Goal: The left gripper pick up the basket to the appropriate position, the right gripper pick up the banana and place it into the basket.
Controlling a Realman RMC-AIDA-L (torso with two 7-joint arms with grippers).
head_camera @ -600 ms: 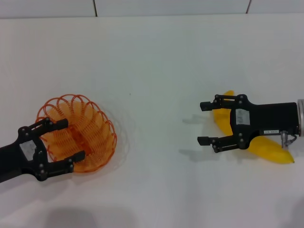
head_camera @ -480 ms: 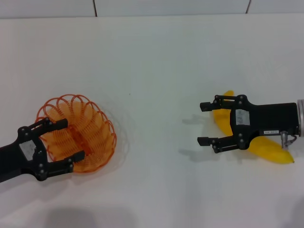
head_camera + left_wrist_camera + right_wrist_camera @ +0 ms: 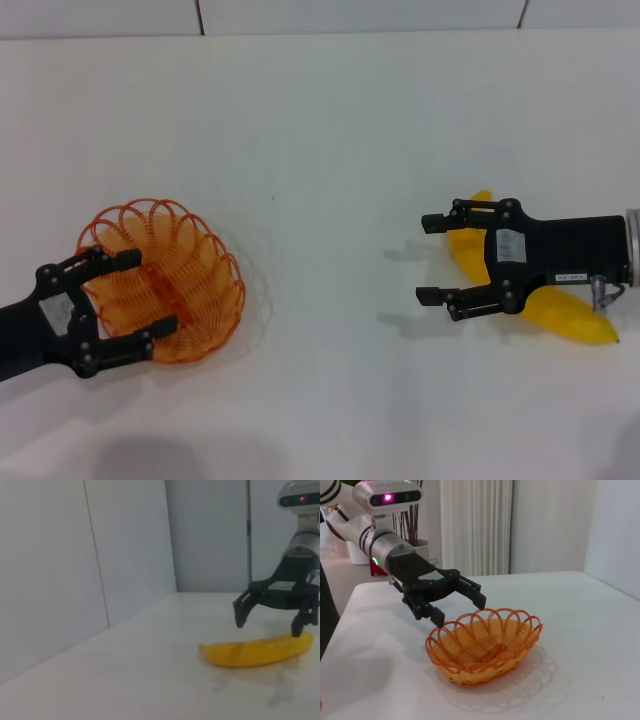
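Observation:
My left gripper's fingers both lie over the basket's inside (image 3: 165,288), so I should back away and straddle the basket's rim at its far end (image 3: 122,212) before moving the basket.
The orange wire basket (image 3: 190,285) sits on the white table at the left; it also shows in the right wrist view (image 3: 487,647). My left gripper (image 3: 148,292) is open, its fingers over the basket's left rim, holding nothing; the right wrist view shows it (image 3: 460,609) just above the rim. The yellow banana (image 3: 565,315) lies on the table at the right, partly hidden under my right gripper (image 3: 430,258). That gripper is open and empty, hovering just above the banana (image 3: 255,651), as the left wrist view shows (image 3: 268,624).
The white table (image 3: 330,150) stretches between the basket and the banana. A wall runs along the table's far edge (image 3: 300,15).
The left gripper has shifted very slightly to the left over the basket rim. The right gripper, banana and basket have not moved.

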